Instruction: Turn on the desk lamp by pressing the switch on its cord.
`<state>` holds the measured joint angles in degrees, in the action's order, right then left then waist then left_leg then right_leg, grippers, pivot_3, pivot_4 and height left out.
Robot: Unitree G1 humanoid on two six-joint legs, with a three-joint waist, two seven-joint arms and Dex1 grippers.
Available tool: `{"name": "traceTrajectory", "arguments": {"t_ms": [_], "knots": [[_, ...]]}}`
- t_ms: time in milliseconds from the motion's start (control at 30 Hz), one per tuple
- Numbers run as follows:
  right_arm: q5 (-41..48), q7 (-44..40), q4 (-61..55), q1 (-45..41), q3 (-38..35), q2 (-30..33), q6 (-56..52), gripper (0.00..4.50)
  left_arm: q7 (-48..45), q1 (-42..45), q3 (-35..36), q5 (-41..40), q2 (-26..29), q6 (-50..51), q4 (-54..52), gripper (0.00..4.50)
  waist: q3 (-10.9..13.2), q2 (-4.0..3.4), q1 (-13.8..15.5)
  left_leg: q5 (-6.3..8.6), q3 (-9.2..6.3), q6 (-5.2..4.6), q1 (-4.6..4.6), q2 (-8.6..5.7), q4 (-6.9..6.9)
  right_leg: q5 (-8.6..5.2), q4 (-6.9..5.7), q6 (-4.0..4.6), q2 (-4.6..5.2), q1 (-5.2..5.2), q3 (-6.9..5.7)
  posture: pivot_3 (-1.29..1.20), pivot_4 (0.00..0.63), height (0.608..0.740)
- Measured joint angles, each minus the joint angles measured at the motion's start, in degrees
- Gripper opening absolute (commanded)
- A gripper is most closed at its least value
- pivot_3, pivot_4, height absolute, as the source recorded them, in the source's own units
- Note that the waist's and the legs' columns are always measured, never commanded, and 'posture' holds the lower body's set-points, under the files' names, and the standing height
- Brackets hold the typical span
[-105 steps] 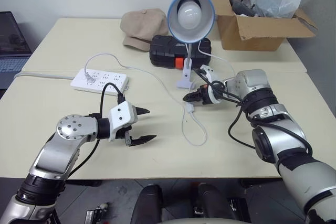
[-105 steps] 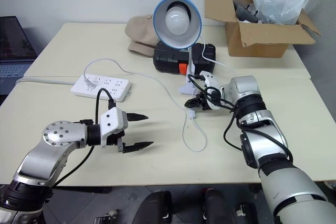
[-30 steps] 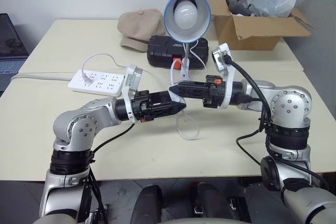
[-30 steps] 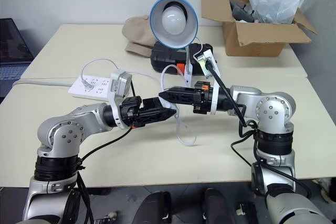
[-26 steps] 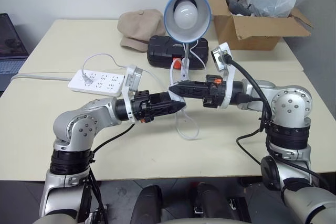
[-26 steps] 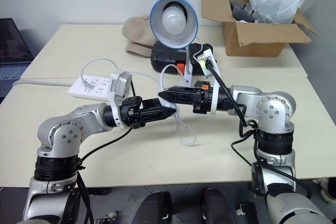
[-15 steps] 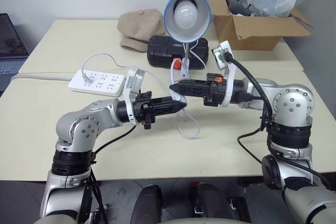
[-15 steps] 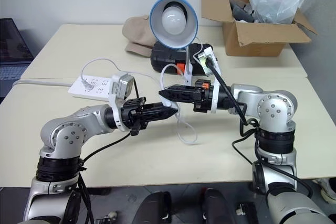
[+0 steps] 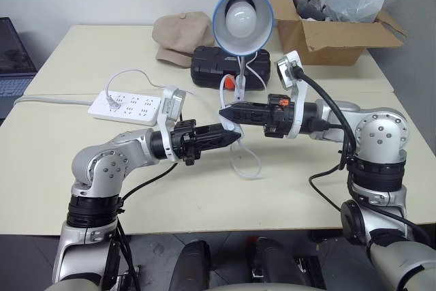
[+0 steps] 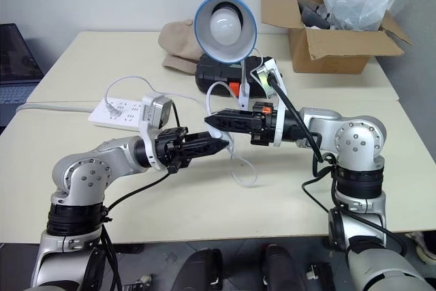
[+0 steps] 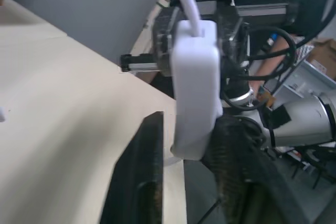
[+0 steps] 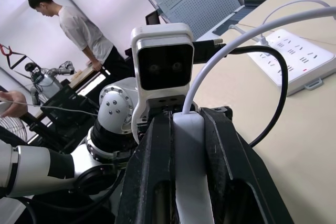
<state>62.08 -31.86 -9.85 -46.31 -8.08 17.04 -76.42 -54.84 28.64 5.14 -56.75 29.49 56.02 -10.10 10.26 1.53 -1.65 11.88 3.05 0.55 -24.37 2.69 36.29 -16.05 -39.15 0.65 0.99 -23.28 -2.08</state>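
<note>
The robot's left fingers are around the switch's lower end (image 11: 191, 146), under the switch's button, so the left gripper should open, move up and squeeze on the switch's button (image 11: 219, 108).
The desk lamp (image 9: 242, 15), with a light-blue shade and white globe bulb, stands at the table's middle back, facing me. Its thin white cord (image 9: 246, 165) loops down onto the table in front of it. My right gripper (image 9: 223, 110) reaches in level from the right and is shut on the white switch (image 12: 191, 171), held above the table. My left gripper (image 9: 236, 137) comes in from the left, just below it. In the left wrist view the switch (image 11: 195, 93) stands between the left fingers (image 11: 139, 182), touching one with a thin gap to the other.
A white power strip (image 9: 129, 105) lies at the left, a black case (image 9: 214, 66) and a tan hat (image 9: 184, 32) behind the lamp. A cardboard box (image 9: 327, 35) sits at the back right, a laptop (image 9: 10, 59) far left. A person (image 12: 79, 30) stands beyond the table.
The left fingers closed tight onto the switch half a second ago and have since parted a little. Both arms rose earlier, then stayed in place. The bulb looks the same as before.
</note>
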Motion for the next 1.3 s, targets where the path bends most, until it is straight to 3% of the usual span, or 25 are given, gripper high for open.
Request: {"name": "traceTrajectory", "arguments": {"t_ms": [100,133,567,1267,1300], "knots": [[0.84,0.98,1.09,-0.33,-0.59,-0.37,0.00,0.40,1.93,-0.84,1.58,-0.54,-0.70,-0.23,0.00,2.78,0.00,0.00,0.02,0.00,0.01,0.00,-0.01,0.00,0.00,0.01,0.03,0.01,0.00,0.00,0.01,0.00,0.150,0.740],[1.12,1.09,1.20,-0.34,-0.79,-0.39,0.00,0.40,2.26,-1.06,1.83,-0.74,-0.79,-0.22,0.00,2.79,0.00,0.00,0.02,0.00,0.00,0.00,-0.02,0.00,0.00,0.01,0.04,0.01,0.00,0.00,0.00,0.00,0.150,0.740],[2.21,1.98,1.33,-0.49,-1.29,0.00,0.00,0.40,8.00,-3.24,4.16,-8.07,-3.89,2.68,-1.70,2.80,0.00,0.00,0.04,0.00,0.01,0.00,-0.03,-0.01,-0.01,0.03,0.06,-0.05,0.00,0.00,0.01,0.00,0.150,0.740],[2.55,1.96,1.34,-0.51,-1.08,0.62,-0.36,0.40,10.24,-3.12,3.94,-8.49,-6.32,2.54,-1.54,2.80,0.00,0.00,0.04,0.00,0.01,0.00,-0.03,-0.01,-0.01,0.03,0.07,-0.05,0.00,0.00,0.02,0.00,0.150,0.740],[2.58,1.96,1.34,-0.51,-0.98,0.68,-0.38,0.40,10.31,-3.12,3.94,-8.49,-6.49,2.49,-1.52,2.62,0.00,0.00,0.04,0.00,0.02,0.00,-0.03,-0.01,-0.01,0.03,0.08,-0.06,0.00,0.00,0.02,0.00,0.150,0.740]]}}
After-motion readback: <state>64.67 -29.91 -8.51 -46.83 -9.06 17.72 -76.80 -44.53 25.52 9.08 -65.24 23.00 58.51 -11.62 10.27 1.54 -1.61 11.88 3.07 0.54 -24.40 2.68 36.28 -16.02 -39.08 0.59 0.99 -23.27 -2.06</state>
